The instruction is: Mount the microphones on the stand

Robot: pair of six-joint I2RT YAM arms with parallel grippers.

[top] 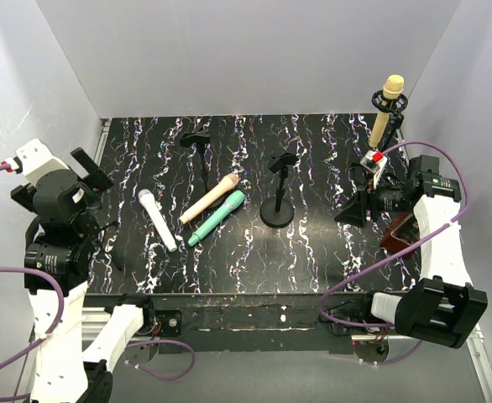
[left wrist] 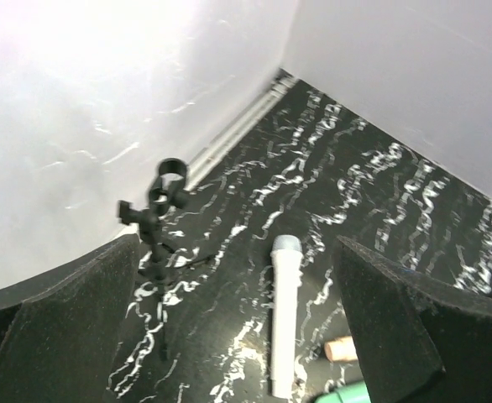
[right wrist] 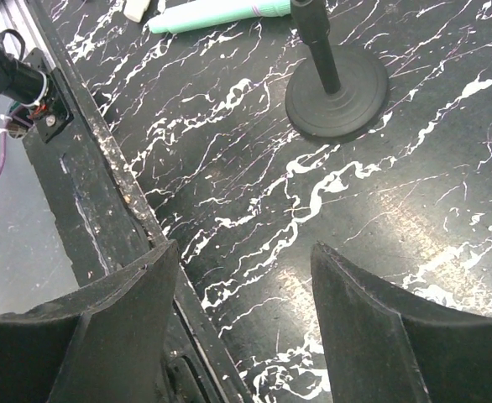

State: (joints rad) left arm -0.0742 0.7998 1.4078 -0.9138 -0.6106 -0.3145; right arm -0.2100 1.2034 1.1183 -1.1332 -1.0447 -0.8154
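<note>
My left gripper should take the ring clip (left wrist: 172, 170) and pull the tripod stand (left wrist: 149, 222) forward before attaching a microphone, because the stand is tucked close to the wall.
The yellow-tan microphone (top: 386, 111) stands upright in the clip of a stand at the back right. The white microphone (top: 158, 219), peach-pink microphone (top: 209, 198) and teal-green microphone (top: 217, 217) lie loose on the black marbled table. A round-based stand (top: 278, 210) with an empty clip stands mid-table. My left gripper (top: 99, 197) is open and empty, left of the white microphone (left wrist: 284, 315). My right gripper (top: 355, 193) is open and empty, right of the round stand (right wrist: 337, 92), low over the table (right wrist: 380, 218).
A small tripod stand (left wrist: 158, 220) with an empty ring clip stands near the left wall; it also shows in the top view (top: 197, 141). A brown object (top: 397, 232) lies by the right arm. White walls close the sides and back. The table's front edge (right wrist: 103, 159) is near my right gripper.
</note>
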